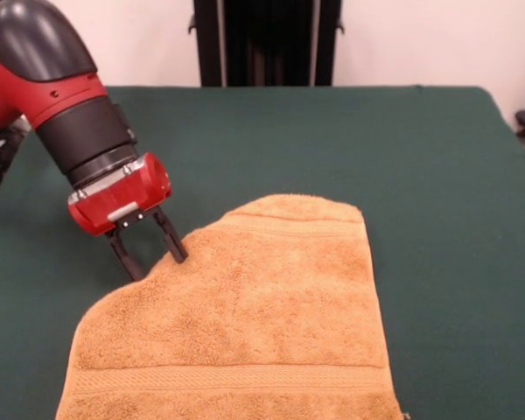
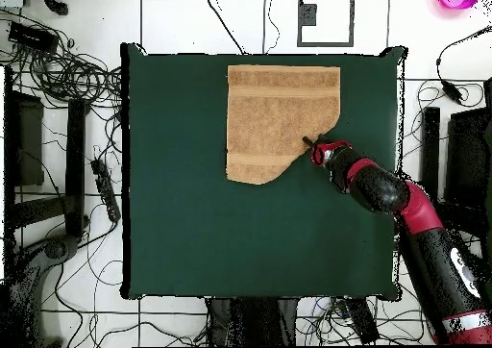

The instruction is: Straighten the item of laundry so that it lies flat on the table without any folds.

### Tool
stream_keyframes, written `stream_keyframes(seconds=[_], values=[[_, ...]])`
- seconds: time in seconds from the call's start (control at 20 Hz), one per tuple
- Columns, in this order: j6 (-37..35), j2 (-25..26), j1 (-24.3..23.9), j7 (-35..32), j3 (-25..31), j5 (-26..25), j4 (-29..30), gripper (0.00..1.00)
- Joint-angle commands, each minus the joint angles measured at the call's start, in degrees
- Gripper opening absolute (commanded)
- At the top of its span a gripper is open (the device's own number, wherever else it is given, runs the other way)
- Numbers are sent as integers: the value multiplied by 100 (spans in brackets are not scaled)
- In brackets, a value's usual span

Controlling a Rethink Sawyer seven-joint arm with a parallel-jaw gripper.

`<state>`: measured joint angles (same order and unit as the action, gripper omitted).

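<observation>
I expect the towel's hidden corner to unfold from underneath when I lift and pull the towel [image 1: 262, 293], because the towel's slanted edge [image 1: 155, 269] cuts off the woven band beneath a smooth top.
The golden-orange towel [image 1: 262, 306] lies on the dark green table [image 1: 437, 175], reaching the near edge of the front view. Its far left corner is folded in, which leaves a slanted edge there; the other parts lie flat, with a woven band near the far hem and one near the near hem. My gripper [image 1: 159, 267] points down at that slanted edge, its two black fingers apart and the tips at the towel's border. I cannot tell if they touch the cloth. In the overhead view the towel [image 2: 279, 109] lies at the table's [image 2: 192, 219] top middle, with the gripper [image 2: 309, 147] at its cut-off lower right corner.
My red and black arm [image 2: 423, 229] reaches in from the lower right of the overhead view. The robot's dark pedestal [image 1: 267, 39] stands behind the table. Cables [image 2: 67, 75] and black stands [image 2: 38, 152] lie on the floor around the table.
</observation>
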<state>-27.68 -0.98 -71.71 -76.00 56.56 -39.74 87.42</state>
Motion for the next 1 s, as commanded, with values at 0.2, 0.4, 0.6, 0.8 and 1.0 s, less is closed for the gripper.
stream_keyframes(seconds=[0.2,0.4,0.6,0.8,1.0], values=[[-126,433,280,325,-476,57,-600,100],[-242,302,511,183,-699,-15,-751,100],[-429,57,812,-28,-993,-26,-883,100],[-435,38,832,150,-1024,-23,-883,100],[-323,87,760,324,-971,-36,-824,0]])
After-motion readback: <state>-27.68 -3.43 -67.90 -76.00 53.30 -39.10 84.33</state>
